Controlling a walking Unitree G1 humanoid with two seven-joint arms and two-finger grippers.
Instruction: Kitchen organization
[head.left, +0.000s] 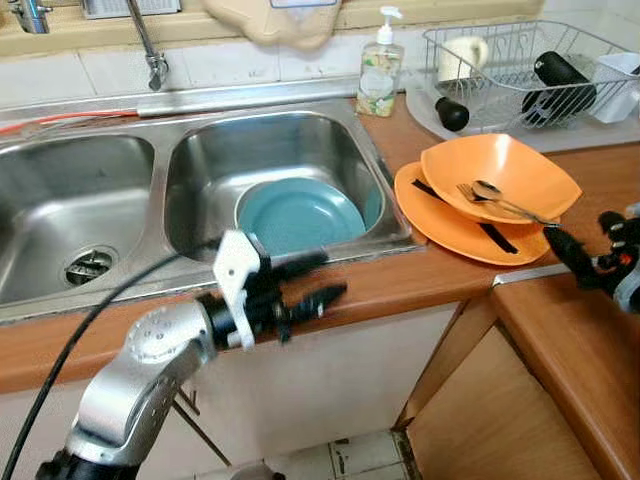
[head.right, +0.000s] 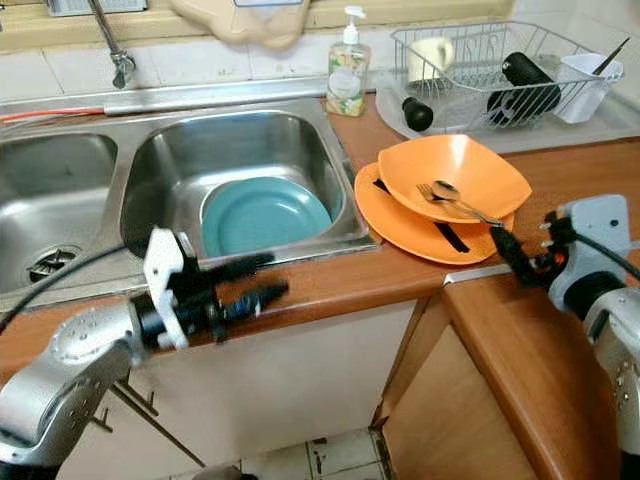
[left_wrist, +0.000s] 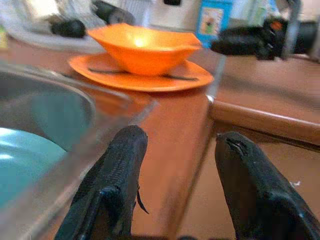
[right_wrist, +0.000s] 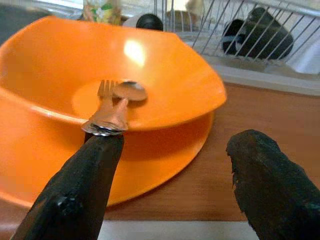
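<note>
My gripper is to lift the spoon (head.left: 487, 190) by its handle, and the spoon will come away alone, as it lies beside the fork (head.left: 469, 194) across the bowl's rim.
An orange bowl (head.left: 515, 165) sits on an orange plate (head.left: 440, 225) on the wooden counter right of the sink. A fork and spoon (right_wrist: 112, 107) rest in the bowl, with their handles over its rim. A black stripe runs across the plate under the bowl. My right gripper (head.right: 522, 235) is open at the plate's near right edge. One of its fingertips (right_wrist: 102, 147) is right at the handle ends; I cannot tell if they touch. A teal dish (head.left: 300, 215) lies in the right sink basin (head.left: 200, 170). My left gripper (head.left: 333, 277) is open and empty over the counter's front edge.
A soap bottle (head.left: 378, 70) stands behind the sink, and a faucet (head.left: 150, 50) rises at the back. A wire dish rack (head.left: 530, 70) holding a mug and black items is at the back right. The wooden counter (head.left: 580, 360) juts out at the right.
</note>
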